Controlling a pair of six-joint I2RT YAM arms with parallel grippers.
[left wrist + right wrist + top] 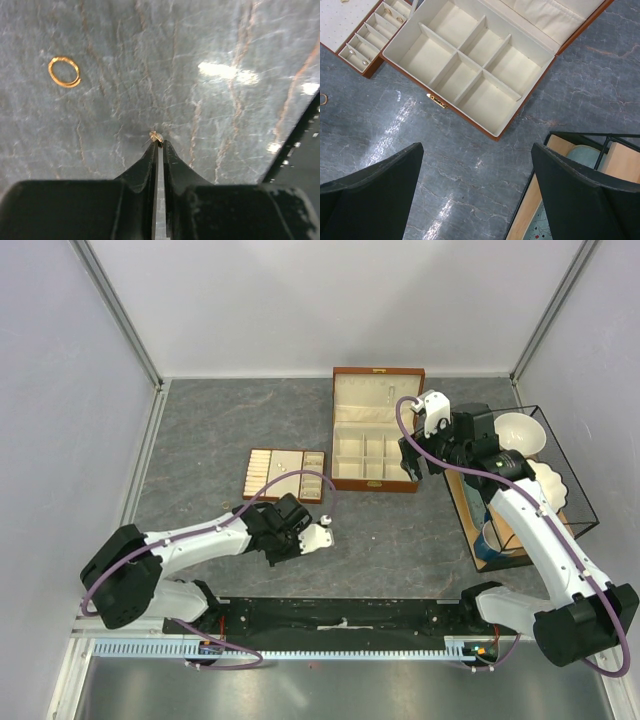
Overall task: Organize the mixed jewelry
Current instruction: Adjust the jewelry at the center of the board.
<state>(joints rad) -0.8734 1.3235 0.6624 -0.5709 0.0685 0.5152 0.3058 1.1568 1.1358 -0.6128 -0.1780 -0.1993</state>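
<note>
My left gripper's closed fingers have the gold stud earring (156,136) at their very ends, so next I open them, lift, turn and come down over it.
My left gripper (158,141) is low over the grey table, its jaws pinched on a tiny gold stud earring (156,135) at the very tips. A thin gold ring (64,71) lies flat on the table, far left of the fingers. In the top view the left gripper (283,538) is in front of the cream slotted tray (262,472). My right gripper (477,165) is open and empty above bare table by the near right corner of the open wooden box (465,121). Small pieces (386,11) sit in the tray's slots.
The box (374,487) stands open at the back centre, its cream compartments bare. A black wire basket (585,502) at the right holds white bowls (520,432), a blue cup (490,540) and a wooden board. It shows under my right finger (580,145).
</note>
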